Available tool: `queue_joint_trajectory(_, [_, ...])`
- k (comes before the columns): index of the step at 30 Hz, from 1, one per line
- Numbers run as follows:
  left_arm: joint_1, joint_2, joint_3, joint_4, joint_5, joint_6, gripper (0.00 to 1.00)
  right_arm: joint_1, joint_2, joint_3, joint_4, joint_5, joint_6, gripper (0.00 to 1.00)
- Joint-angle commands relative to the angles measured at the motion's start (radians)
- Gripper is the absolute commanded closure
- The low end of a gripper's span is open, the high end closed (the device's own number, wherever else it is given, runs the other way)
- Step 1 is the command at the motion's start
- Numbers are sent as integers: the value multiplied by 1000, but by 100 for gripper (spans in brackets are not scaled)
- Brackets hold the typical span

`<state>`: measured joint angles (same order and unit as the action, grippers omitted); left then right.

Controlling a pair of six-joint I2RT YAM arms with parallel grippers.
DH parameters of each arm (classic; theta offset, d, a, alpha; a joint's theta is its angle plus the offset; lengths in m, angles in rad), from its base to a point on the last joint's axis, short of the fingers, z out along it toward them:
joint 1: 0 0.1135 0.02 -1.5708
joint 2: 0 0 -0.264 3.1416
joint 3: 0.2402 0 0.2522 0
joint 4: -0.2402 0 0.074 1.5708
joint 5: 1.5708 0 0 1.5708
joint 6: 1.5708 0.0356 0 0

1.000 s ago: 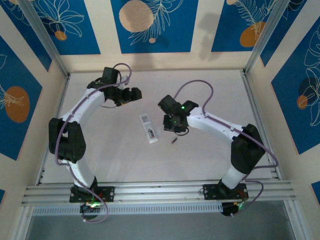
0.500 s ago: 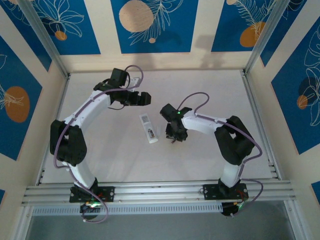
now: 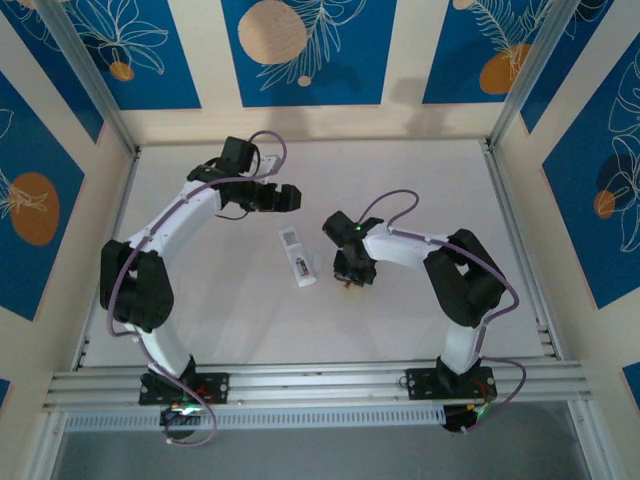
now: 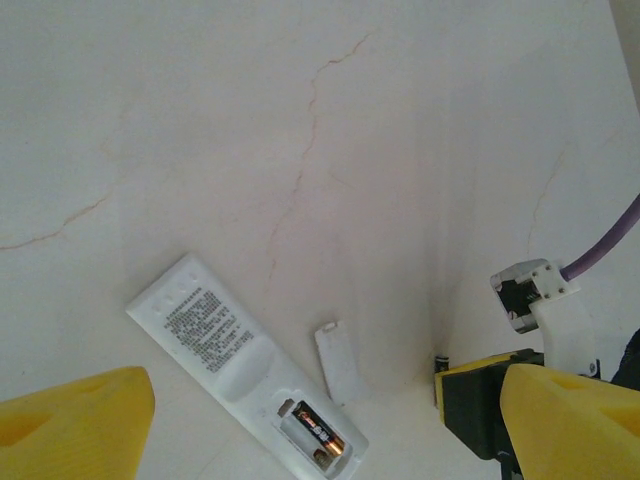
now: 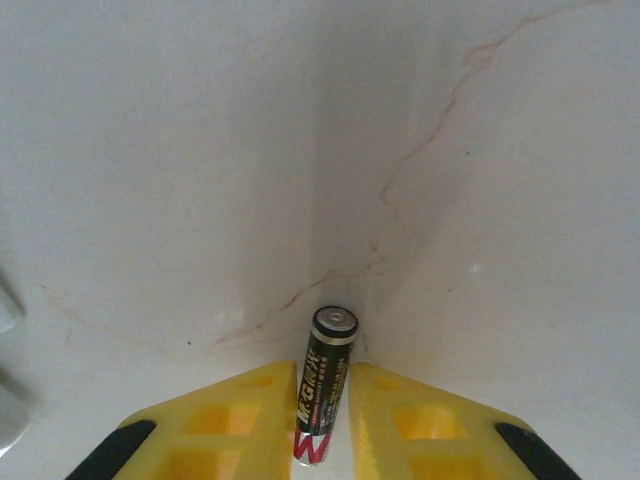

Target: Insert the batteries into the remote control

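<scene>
The robot's right gripper has the other battery (image 5: pixel 325 375) away from the remote control, so it should pass the battery to the open left gripper for the compartment's empty slot (image 4: pixel 298 437).
The white remote control (image 3: pixel 297 256) lies back up mid-table, its battery compartment open with one battery (image 4: pixel 318 435) seated in it. Its loose cover (image 4: pixel 338 362) rests right beside it. My left gripper (image 3: pixel 286 198) hovers open just behind the remote, with its yellow fingers (image 4: pixel 75 420) wide apart at the bottom corners of the left wrist view. To the right of the remote, my right gripper (image 3: pixel 350 274) is down at the table. Its yellow fingers (image 5: pixel 250 415) press both sides of the other battery (image 5: pixel 325 385), a black cylinder with its metal end pointing away.
A raised metal rail (image 3: pixel 300 385) runs along the near edge by the arm bases. Patterned walls (image 3: pixel 300 50) close in the back and sides. The tabletop (image 3: pixel 430 180) is white with faint cracks.
My right arm has dropped toward the table and its fingers have closed in on the loose battery. The left gripper has shifted right, toward the remote, then held still.
</scene>
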<state>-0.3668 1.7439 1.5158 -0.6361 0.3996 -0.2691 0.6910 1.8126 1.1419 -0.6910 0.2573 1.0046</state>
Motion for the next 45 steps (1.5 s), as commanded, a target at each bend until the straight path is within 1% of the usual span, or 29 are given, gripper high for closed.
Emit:
queue_joint_trajectory(1, [5, 0, 7, -25, -13, 22, 11, -6, 21, -10, 1, -23, 10, 79])
queue_joint_trajectory(9, [4, 11, 7, -25, -19, 26, 10, -18, 54, -27, 25, -79, 14, 80])
queue_joint_trajectory(11, [6, 10, 9, -28, -24, 28, 10, -21, 43, -31, 31, -78, 14, 83])
queue_joint_trajectory(14, [6, -1, 11, -26, -17, 35, 11, -34, -19, -39, 40, -95, 33, 88])
queue_joint_trajectory(16, [6, -31, -3, 5, 2, 45, 13, -52, -92, -49, 68, -123, 69, 89])
queue_joint_trajectory(17, [4, -55, -20, 35, 22, 53, 13, -67, -138, -50, 85, -140, 88, 89])
queue_joint_trajectory(19, [-4, -125, -59, 119, 105, 76, 14, -102, -216, -48, 119, -179, 124, 89])
queue_joint_trajectory(22, [-49, -249, -164, 289, 158, 57, 15, -176, -333, -75, 229, -257, 194, 89])
queue_joint_trajectory(24, [-92, -330, -257, 470, 160, -14, 16, -228, -400, -104, 339, -324, 251, 89])
queue_joint_trajectory(26, [-130, -374, -336, 627, 162, -118, 19, -272, -438, -112, 390, -385, 308, 89])
queue_joint_trajectory(27, [-149, -382, -372, 707, 165, -164, 19, -288, -454, -112, 414, -416, 341, 89])
queue_joint_trajectory(29, [-192, -376, -406, 812, 163, -197, 21, -308, -482, -125, 464, -458, 409, 89])
queue_joint_trajectory(32, [-262, -336, -412, 883, 138, -145, 22, -325, -515, -163, 559, -515, 528, 88])
queue_joint_trajectory(36, [-312, -277, -429, 965, 87, -83, 25, -325, -560, -228, 680, -531, 663, 88])
queue_joint_trajectory(40, [-319, -235, -434, 998, 44, -72, 30, -316, -607, -266, 725, -504, 730, 88])
queue_joint_trajectory(42, [-320, -220, -442, 1006, 23, -63, 35, -317, -626, -274, 733, -492, 752, 88])
queue_joint_trajectory(44, [-321, -210, -454, 1027, 25, -58, 38, -315, -637, -277, 744, -487, 765, 88])
queue_joint_trajectory(45, [-320, -204, -460, 1047, 44, -56, 39, -313, -640, -275, 745, -484, 771, 88])
